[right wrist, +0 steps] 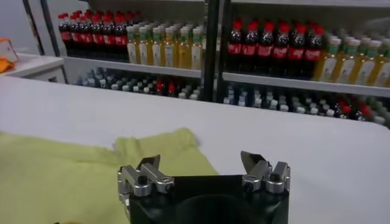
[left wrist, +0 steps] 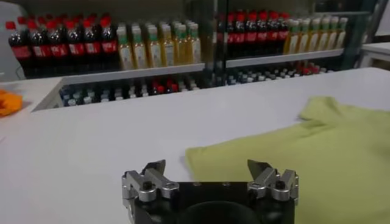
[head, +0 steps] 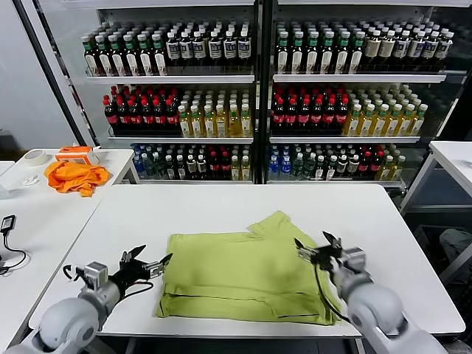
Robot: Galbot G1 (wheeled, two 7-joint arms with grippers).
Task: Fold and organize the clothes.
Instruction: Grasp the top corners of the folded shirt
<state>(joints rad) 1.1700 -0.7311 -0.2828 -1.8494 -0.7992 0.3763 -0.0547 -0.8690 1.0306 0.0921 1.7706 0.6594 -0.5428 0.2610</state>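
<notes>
The lime-green T-shirt is lying with its plain side [head: 225, 263] up, so I expect its underside to show a white print when I fold the far edge [head: 210, 236] back toward my base.
The lime-green T-shirt [head: 243, 269] lies partly folded on the white table [head: 221, 203], one sleeve sticking out toward the back. No white print shows. My left gripper [head: 147, 262] is open and empty, just off the shirt's left edge, low over the table. My right gripper [head: 316, 247] is open and empty at the shirt's right edge. The left wrist view shows the shirt [left wrist: 304, 158] ahead of the open gripper [left wrist: 208, 169]. The right wrist view shows the sleeve [right wrist: 158, 149] ahead of the open gripper [right wrist: 198, 163].
An orange cloth [head: 74, 177], a tape roll [head: 33, 156] and an orange-white box [head: 77, 153] lie on a side table at the left. A black cable [head: 9, 243] lies on the left table. Drink coolers [head: 258, 88] stand behind. Another table [head: 453, 158] stands at the right.
</notes>
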